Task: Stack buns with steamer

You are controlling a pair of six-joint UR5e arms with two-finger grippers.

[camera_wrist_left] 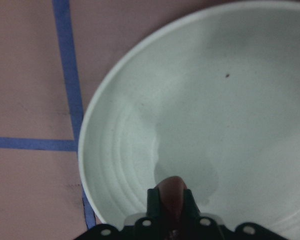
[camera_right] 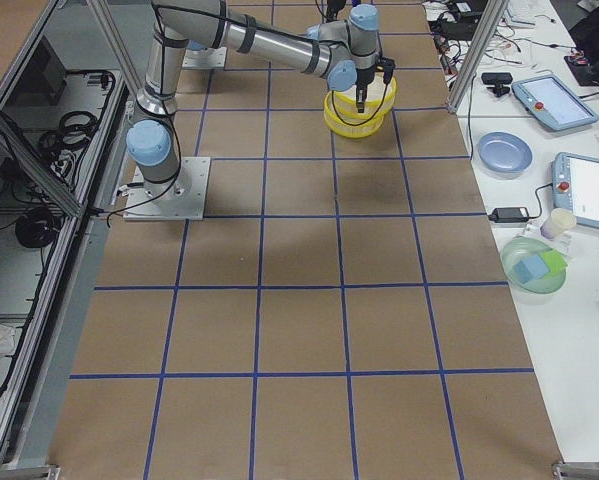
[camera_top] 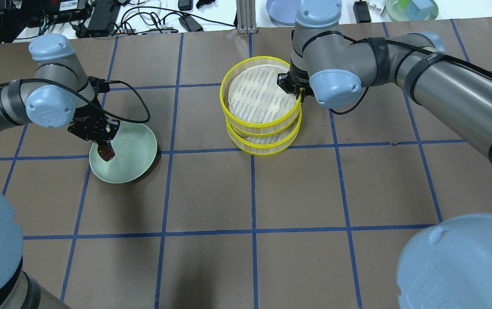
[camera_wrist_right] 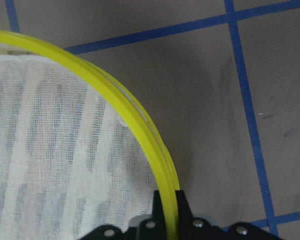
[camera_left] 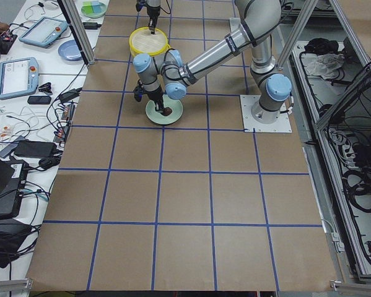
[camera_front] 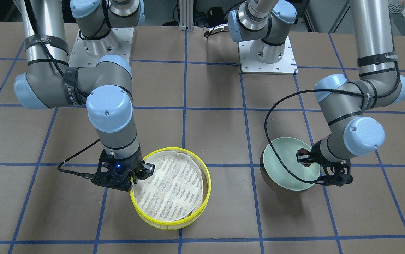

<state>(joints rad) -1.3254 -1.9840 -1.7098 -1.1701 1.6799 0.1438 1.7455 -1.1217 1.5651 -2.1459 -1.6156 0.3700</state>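
Note:
The top yellow level is offset over the lower one; my right gripper should square it and stay at its rim as my left gripper starts to bring the bun.
The dark reddish-brown bun is pinched in my left gripper, just above the left part of the pale green plate. The left wrist view shows the bun between the fingertips over the plate. My right gripper is shut on the rim of the top yellow steamer tier. That tier sits slightly offset over a second yellow tier. The top tier holds only a white cloth liner. The cream-yellow bun is hidden.
The table is brown paper with a blue tape grid. A blue plate and cables lie beyond the far edge. Both arm bases stand at the robot's side of the table.

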